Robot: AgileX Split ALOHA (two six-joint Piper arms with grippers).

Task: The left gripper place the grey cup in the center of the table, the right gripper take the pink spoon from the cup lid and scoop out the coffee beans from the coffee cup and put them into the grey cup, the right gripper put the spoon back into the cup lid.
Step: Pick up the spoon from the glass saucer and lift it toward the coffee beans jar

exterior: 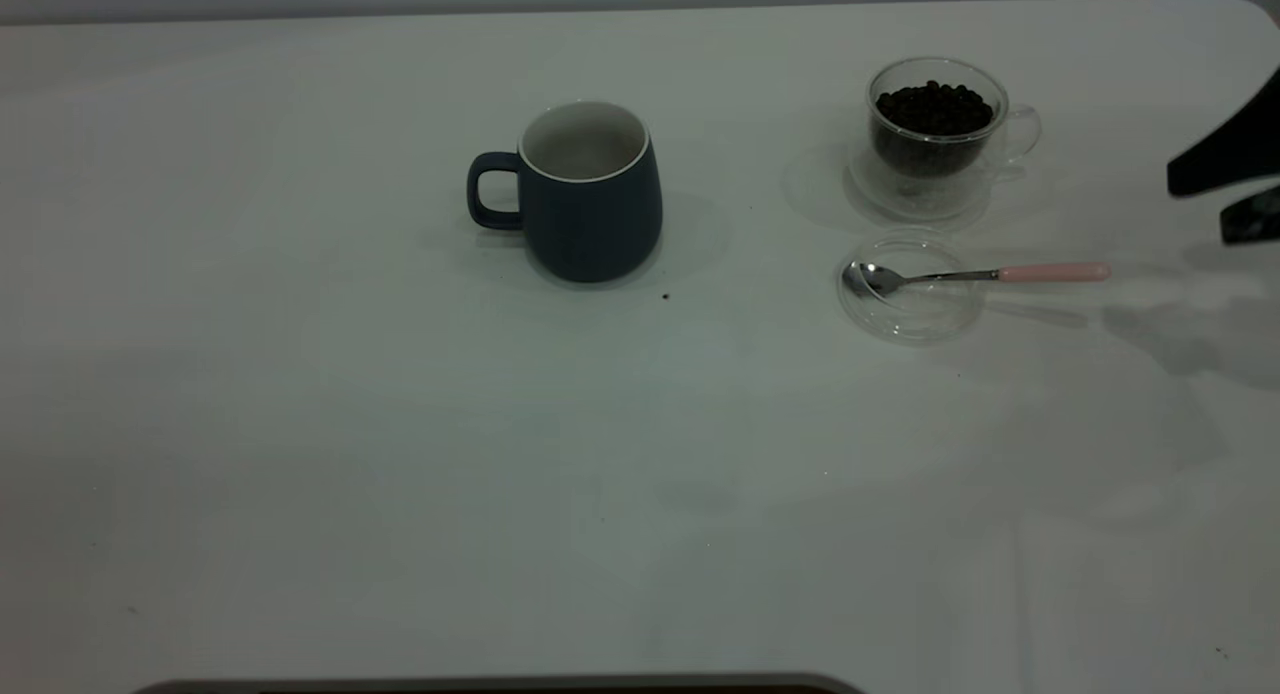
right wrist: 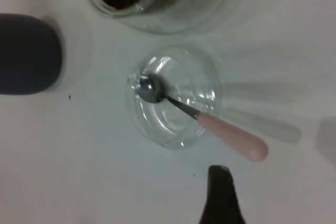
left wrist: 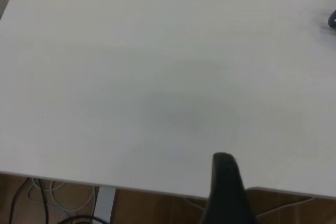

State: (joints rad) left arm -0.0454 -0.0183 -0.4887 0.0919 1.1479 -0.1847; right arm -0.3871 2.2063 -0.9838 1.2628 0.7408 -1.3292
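Note:
The pink spoon's bowl (exterior: 876, 279) is small next to the coffee cup, so I expect a little heap of coffee beans (exterior: 935, 108) to come up when the robot scoops.
The grey cup (exterior: 592, 196) stands upright near the middle of the table (exterior: 400, 454), handle to the left, and also shows in the right wrist view (right wrist: 26, 53). The coffee cup (exterior: 935, 124) with coffee beans (exterior: 935, 107) stands at the back right. In front of it lies the cup lid (exterior: 910, 299) with the pink spoon (exterior: 1050, 272) across it, bowl inside, handle pointing right. My right gripper (exterior: 1200, 206) is open at the right edge, just beyond the spoon handle (right wrist: 231, 139); both of its fingers (right wrist: 218, 192) show. My left gripper is out of the exterior view; one of its fingers (left wrist: 226, 182) hangs over the table edge.
A clear glass disc (exterior: 975, 199) lies under the coffee cup. A tiny dark speck (exterior: 665, 296) lies in front of the grey cup. Below the table edge in the left wrist view are a wooden floor and cables (left wrist: 47, 203).

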